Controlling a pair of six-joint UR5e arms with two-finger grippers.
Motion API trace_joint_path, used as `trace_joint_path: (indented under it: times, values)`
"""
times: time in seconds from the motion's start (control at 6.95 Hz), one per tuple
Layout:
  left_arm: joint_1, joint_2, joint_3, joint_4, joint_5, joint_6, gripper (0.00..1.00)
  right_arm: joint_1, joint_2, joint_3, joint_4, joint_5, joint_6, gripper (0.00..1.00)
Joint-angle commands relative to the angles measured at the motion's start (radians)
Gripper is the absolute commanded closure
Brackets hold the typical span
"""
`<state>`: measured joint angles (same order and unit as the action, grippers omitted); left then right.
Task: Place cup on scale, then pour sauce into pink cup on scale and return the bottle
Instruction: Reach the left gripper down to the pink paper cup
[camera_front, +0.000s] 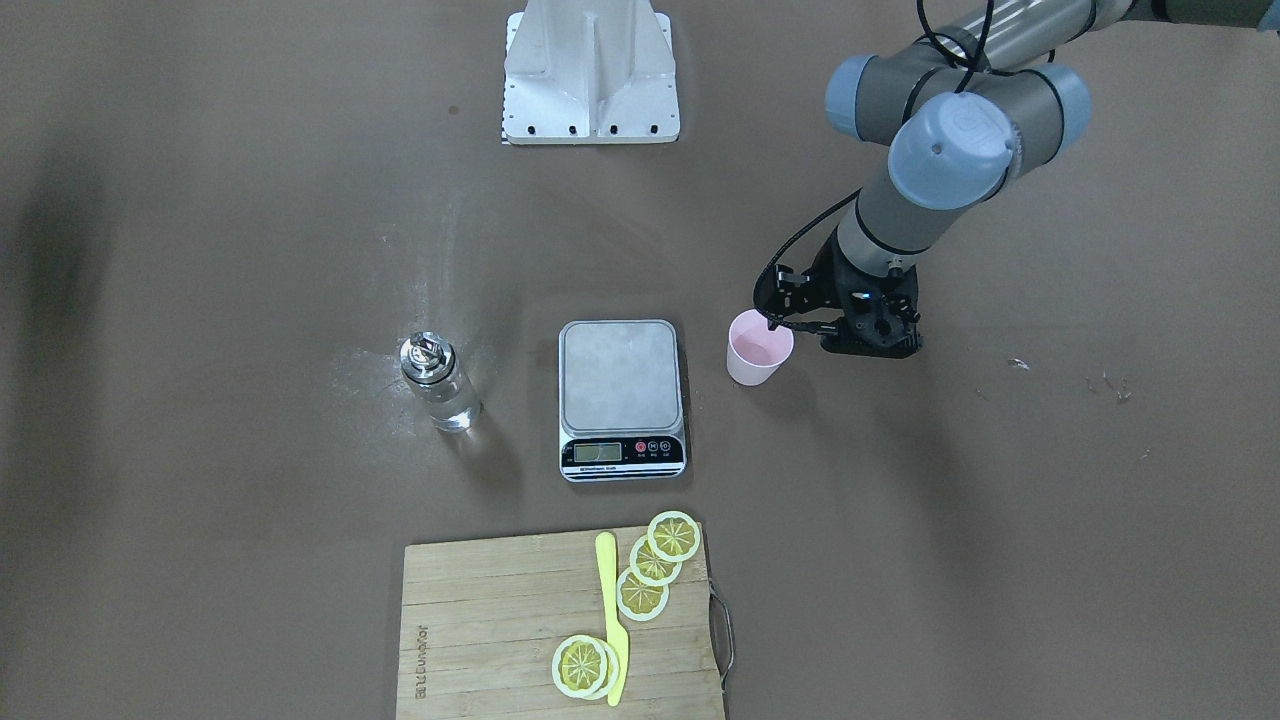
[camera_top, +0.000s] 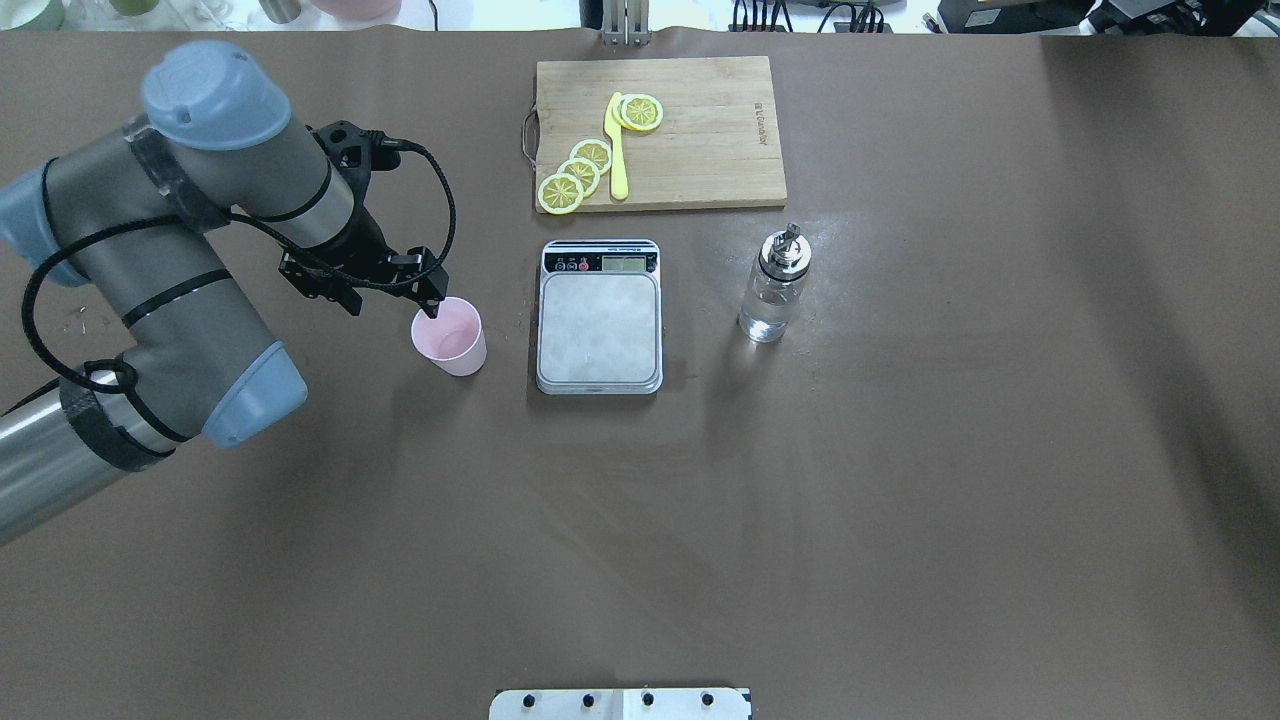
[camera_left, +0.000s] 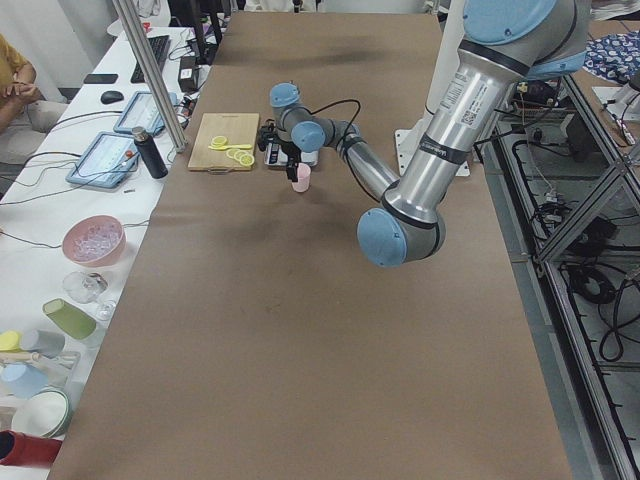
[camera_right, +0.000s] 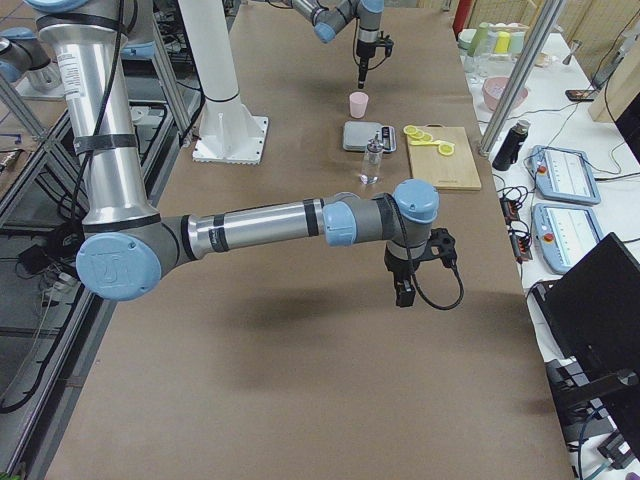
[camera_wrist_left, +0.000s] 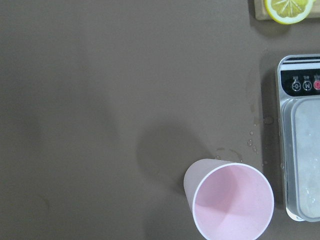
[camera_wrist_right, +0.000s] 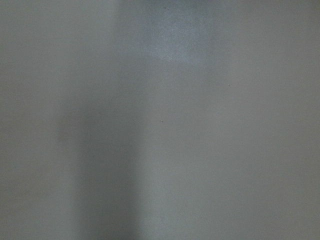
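I should keep lowering my left gripper's fingers over the upright pink cup, its opening open below them, until they straddle the cup's rim, and then close them.
The pale pink cup (camera_top: 450, 337) stands upright and empty on the table, just left of the steel scale (camera_top: 600, 330), whose plate is bare. My left gripper (camera_top: 392, 300) hangs open above and slightly left of the cup, one fingertip (camera_top: 432, 303) over its rim, holding nothing. In the left wrist view the cup (camera_wrist_left: 232, 202) sits low and right beside the scale (camera_wrist_left: 305, 165). The glass bottle (camera_top: 773, 290) with a metal pourer stands right of the scale, with clear sauce inside. My right gripper (camera_right: 405, 290) hovers over bare table far from all of these; I cannot tell its state.
A wooden cutting board (camera_top: 700, 130) with lemon slices (camera_top: 580, 175) and a yellow knife (camera_top: 617, 150) lies beyond the scale. The robot's white base plate (camera_front: 590, 70) sits at the near edge. A side table with bowls, cups and tablets runs along the far side.
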<state>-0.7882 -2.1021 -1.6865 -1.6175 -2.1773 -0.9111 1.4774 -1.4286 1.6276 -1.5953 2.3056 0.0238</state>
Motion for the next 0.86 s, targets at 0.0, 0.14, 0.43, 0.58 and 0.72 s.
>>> trace_joint_path:
  times: [0.0, 0.14, 0.43, 0.58, 0.72]
  values:
    - [0.0, -0.016, 0.039, -0.002, 0.001, 0.026, 0.09, 0.0, 0.0, 0.0, 0.0, 0.0, -0.001, 0.0]
    - [0.001, -0.019, 0.057, -0.01, -0.001, 0.026, 0.09, -0.002, 0.0, -0.002, 0.0, 0.0, -0.001, 0.0]
    - [0.017, -0.022, 0.068, -0.012, -0.001, 0.026, 0.1, -0.003, 0.0, -0.003, 0.0, 0.0, -0.001, 0.0]
    - [0.024, -0.025, 0.074, -0.013, 0.001, 0.026, 0.1, -0.003, 0.0, -0.003, 0.0, 0.0, -0.001, 0.0]
    - [0.041, -0.026, 0.079, -0.031, 0.007, 0.024, 0.1, -0.005, 0.0, -0.005, 0.0, 0.0, -0.001, 0.0]
